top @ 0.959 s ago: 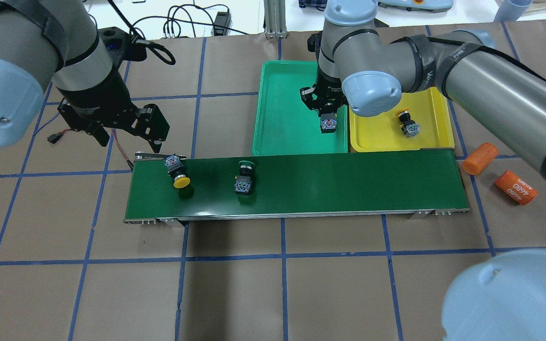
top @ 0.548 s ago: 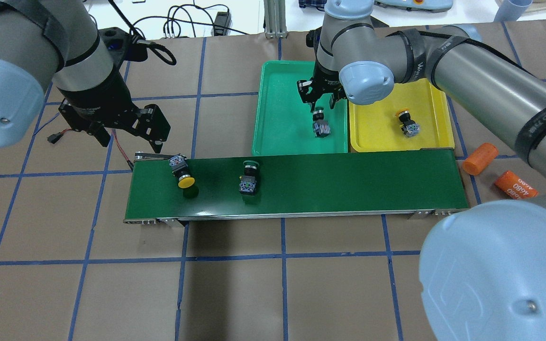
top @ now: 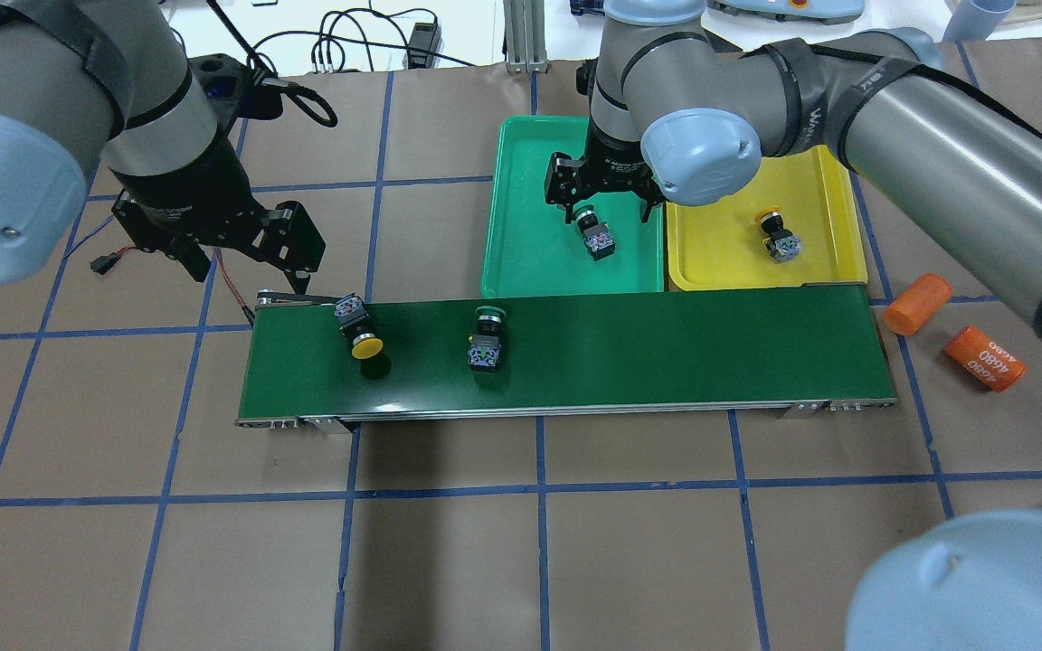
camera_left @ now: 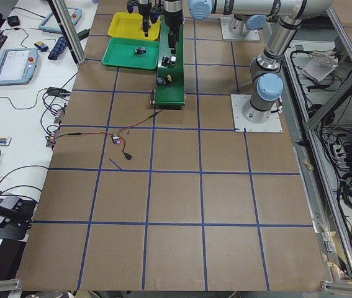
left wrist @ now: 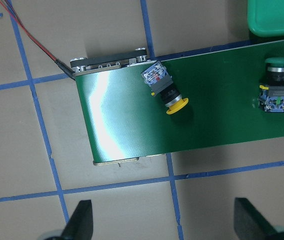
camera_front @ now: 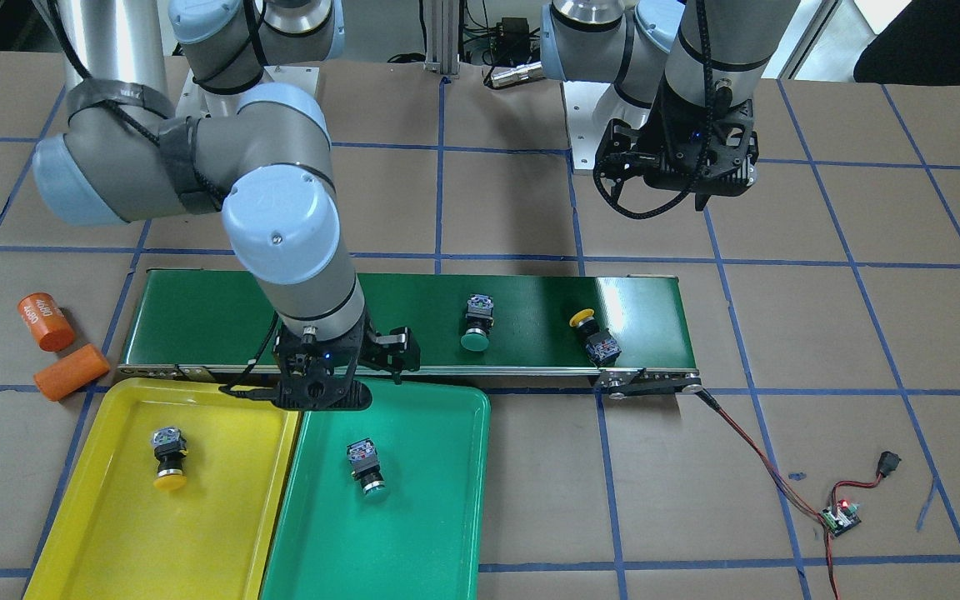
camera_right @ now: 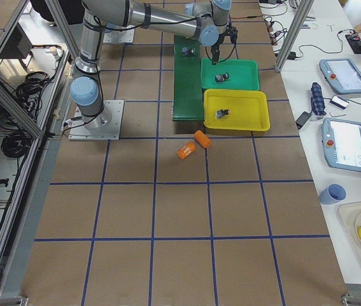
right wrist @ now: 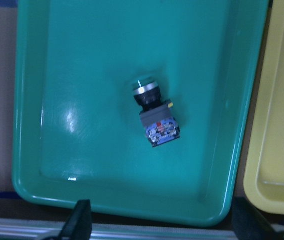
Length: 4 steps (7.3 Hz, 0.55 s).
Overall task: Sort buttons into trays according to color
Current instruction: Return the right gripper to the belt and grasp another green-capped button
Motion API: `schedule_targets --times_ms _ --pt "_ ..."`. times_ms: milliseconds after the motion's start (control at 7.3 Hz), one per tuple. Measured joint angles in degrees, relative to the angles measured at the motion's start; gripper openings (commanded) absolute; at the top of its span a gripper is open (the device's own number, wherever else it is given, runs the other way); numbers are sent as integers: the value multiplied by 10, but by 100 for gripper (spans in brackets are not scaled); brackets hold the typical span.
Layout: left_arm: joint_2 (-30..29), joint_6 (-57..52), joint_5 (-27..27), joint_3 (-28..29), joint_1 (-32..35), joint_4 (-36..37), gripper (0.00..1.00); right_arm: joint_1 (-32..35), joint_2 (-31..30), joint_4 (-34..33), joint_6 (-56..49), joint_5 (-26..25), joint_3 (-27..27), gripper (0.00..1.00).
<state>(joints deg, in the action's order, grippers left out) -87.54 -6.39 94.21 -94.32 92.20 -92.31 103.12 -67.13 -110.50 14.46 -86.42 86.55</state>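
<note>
My gripper will lower another button against a green-capped button (camera_front: 367, 468) that lies slanted on the green tray's smooth bottom (camera_front: 331, 466), so that slanted button will slide and turn.
A green-capped button (top: 595, 237) lies on its side in the green tray (top: 525, 244), also seen in the right wrist view (right wrist: 154, 112). My right gripper (top: 601, 194) hovers open just above it, holding nothing. A yellow-capped button (top: 777, 237) rests in the yellow tray (top: 729, 267). On the conveyor belt (top: 666, 348) lie a yellow button (top: 358, 327) near its left end and a green button (top: 487, 342). My left gripper (top: 245, 258) hangs open above the table beside the belt's left end.
Two orange cylinders (top: 915, 303) (top: 984, 357) lie on the table right of the belt. A red and black wire (camera_front: 747, 450) runs from the belt's end to a small circuit board (camera_front: 840, 517). The trays sit side by side against the belt's far edge.
My right gripper let go of the green button into the green tray and shifted left. Both buttons on the belt moved a little to the right. The left arm stayed still.
</note>
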Motion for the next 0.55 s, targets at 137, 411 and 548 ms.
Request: schedule_targets --times_ms 137,411,548 --pt "0 0 0 -1 0 0 100 17 -24 8 30 0 22 100" --pt "3 0 -1 -2 0 0 100 47 -70 8 73 -1 81 100" --pt "8 -1 -2 -3 0 0 100 58 -90 5 88 0 116 95"
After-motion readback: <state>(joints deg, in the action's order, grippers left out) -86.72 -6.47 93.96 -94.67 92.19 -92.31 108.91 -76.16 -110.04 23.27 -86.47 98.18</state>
